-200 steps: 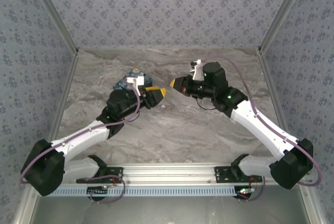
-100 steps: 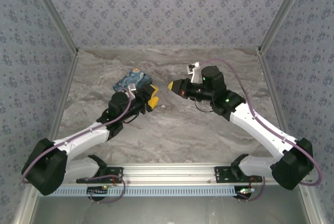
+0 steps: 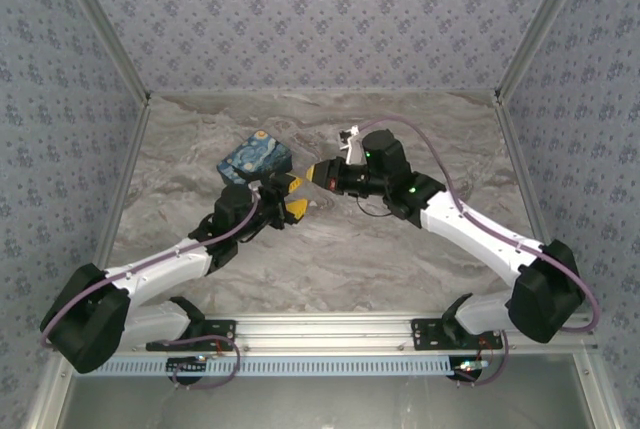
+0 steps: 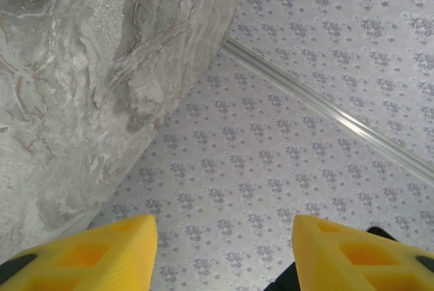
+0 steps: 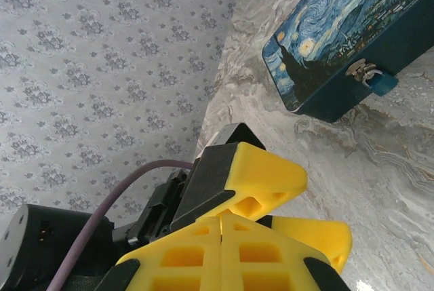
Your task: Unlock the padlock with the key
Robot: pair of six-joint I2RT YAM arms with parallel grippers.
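My right gripper is facing my left gripper's open fingers (image 3: 297, 209), so it should keep going into their gap (image 3: 296, 197) and let go of the key once they close on it.
The padlock (image 5: 381, 83) is a tiny teal body hanging from the metal latch (image 5: 361, 70) on the front of the starry-night box (image 5: 342, 30). That box (image 3: 254, 156) lies on the table, left of centre. My right gripper (image 3: 314, 174) is shut, its yellow fingertips (image 5: 220, 218) pressed together, and no key shows between them. The key is hidden. My left gripper (image 3: 294, 198) is open just below the box, with nothing between its yellow fingers (image 4: 102, 254). Its fingers (image 5: 271, 172) stand close in front of the right gripper's tips.
The grey marble table (image 3: 330, 249) is walled on three sides by blue-patterned panels (image 3: 320, 19). A metal rail (image 3: 330, 334) carries both arm bases along the near edge. A purple cable (image 5: 115, 203) runs along the left arm.
My right gripper has moved left and slightly nearer, close to the left gripper. The left gripper has drawn back from over the box, uncovering it, and its fingers have narrowed a little.
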